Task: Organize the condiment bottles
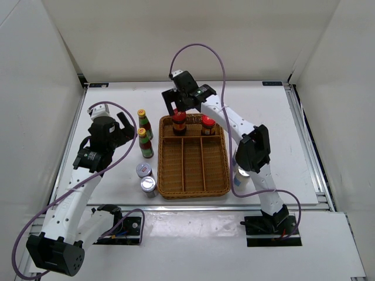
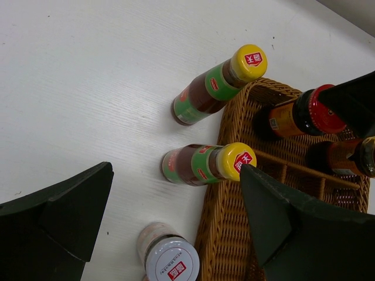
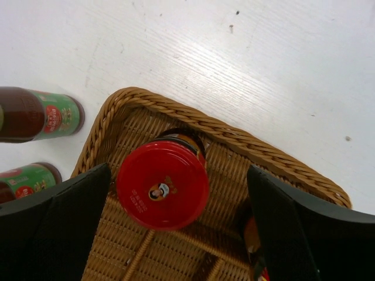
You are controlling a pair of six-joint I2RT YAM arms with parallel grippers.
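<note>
My right gripper keeps going to the farther pale container beside the tray and closes there, since both red-capped jars are standing in the tray's far end.
Two red-capped dark jars stand at the far end of the wicker tray. My right gripper hangs open over the left one; in the right wrist view its fingers flank that jar without gripping, and the gripper's midpoint is over the red cap. Two yellow-capped sauce bottles and two silver-lidded jars stand on the table left of the tray. My left gripper is open above the nearer sauce bottle, holding nothing.
The tray rim lies close to the right of the sauce bottles and the silver-lidded jar. A pale container shows partly under the right arm's elbow, right of the tray. White walls enclose the table on three sides.
</note>
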